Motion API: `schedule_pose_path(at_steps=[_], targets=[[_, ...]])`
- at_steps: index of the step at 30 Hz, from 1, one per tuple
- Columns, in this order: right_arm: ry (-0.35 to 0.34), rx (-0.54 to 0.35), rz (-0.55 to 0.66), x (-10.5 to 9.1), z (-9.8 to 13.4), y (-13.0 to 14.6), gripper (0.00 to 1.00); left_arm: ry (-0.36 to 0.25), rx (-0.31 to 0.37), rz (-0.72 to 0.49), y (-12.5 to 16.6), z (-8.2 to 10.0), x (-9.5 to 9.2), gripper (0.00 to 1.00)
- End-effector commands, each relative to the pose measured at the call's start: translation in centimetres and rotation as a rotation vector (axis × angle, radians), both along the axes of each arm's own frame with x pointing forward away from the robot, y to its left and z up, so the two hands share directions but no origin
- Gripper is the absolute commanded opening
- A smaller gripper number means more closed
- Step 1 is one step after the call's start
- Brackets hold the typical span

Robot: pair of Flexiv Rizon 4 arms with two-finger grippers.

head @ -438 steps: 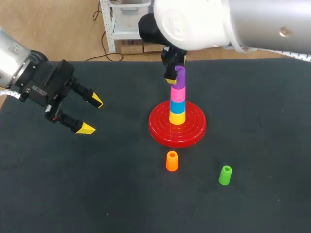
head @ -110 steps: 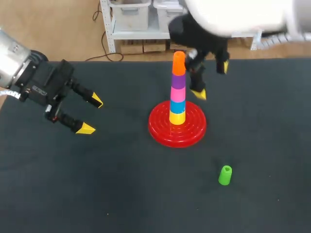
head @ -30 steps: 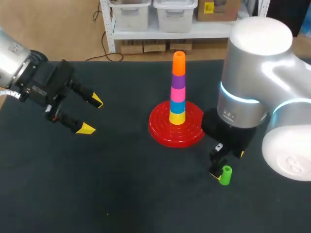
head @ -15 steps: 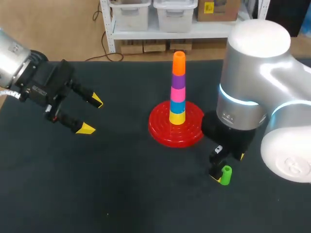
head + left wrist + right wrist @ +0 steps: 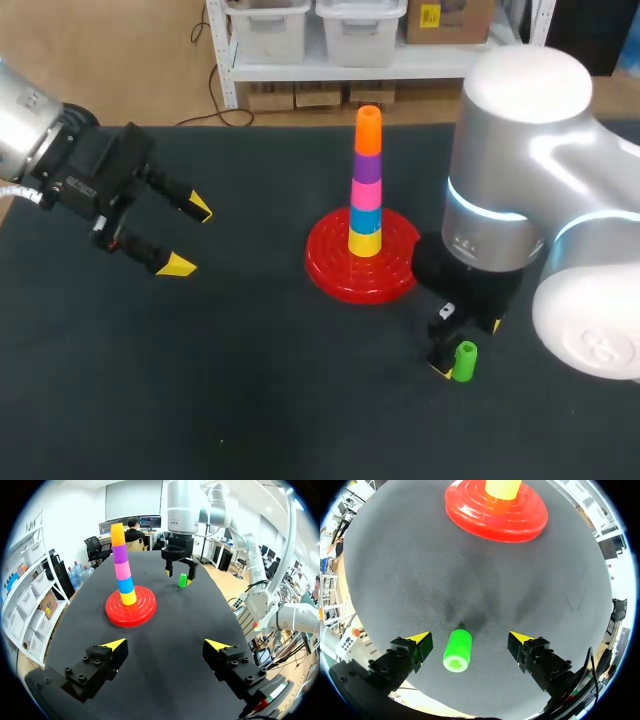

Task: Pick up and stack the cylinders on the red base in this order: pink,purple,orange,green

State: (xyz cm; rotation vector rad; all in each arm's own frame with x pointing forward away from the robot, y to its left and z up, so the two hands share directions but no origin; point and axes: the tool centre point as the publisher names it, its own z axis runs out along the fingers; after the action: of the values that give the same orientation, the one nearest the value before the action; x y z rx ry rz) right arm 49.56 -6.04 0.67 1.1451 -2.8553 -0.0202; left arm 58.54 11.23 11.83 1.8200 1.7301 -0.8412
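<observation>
The orange cylinder (image 5: 368, 130) looks longer than the stacked ones below, so I expect the green cylinder (image 5: 465, 362) to slide over its top and cover it from view when the robot lowers the green one.
The red base (image 5: 330, 275) stands mid-table and carries a tower of yellow, blue, pink, purple and orange cylinders (image 5: 366, 180). A green cylinder (image 5: 464, 361) stands upright on the mat in front of the base, to its right. My right gripper (image 5: 466, 345) hangs straight down over it, open, one yellow tip on each side. In the right wrist view the green cylinder (image 5: 457, 650) sits between the fingers of the gripper (image 5: 470, 639), nearer one of them and touching neither. At the far left, my left gripper (image 5: 190, 238) hovers open and holds nothing.
The dark mat (image 5: 250, 400) covers the whole table. From the left wrist, its own open gripper (image 5: 165, 644) points at the red base (image 5: 131, 611), with the green cylinder (image 5: 183, 580) and my right gripper (image 5: 179, 576) farther off.
My right arm has moved right from the tower and lowered its open fingers around the green cylinder. The tower has gained the orange cylinder; the green cylinder and the left arm have not moved.
</observation>
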Motion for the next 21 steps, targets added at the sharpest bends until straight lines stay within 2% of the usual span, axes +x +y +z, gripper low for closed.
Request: schedule_pose_path(at_steps=[1, 19, 20, 21], targets=[[-0.01, 0.004, -0.004, -0.22, 0.03, 0.15, 1.0, -0.005, -0.005, 0.0, 0.12, -0.1, -0.12, 1.0], [-0.008, 0.001, -0.013, -0.35, -0.1, 0.21, 1.0, -0.005, -0.005, 0.0, 0.12, -0.1, -0.12, 1.0], [-0.007, 0.002, -0.012, -0.34, -0.1, 0.21, 0.45, -0.005, -0.005, 0.0, 0.12, -0.1, -0.12, 1.0], [-0.007, 0.003, -0.012, -0.34, -0.11, 0.21, 0.05, -0.005, -0.005, 0.0, 0.12, -0.1, -0.12, 1.0]])
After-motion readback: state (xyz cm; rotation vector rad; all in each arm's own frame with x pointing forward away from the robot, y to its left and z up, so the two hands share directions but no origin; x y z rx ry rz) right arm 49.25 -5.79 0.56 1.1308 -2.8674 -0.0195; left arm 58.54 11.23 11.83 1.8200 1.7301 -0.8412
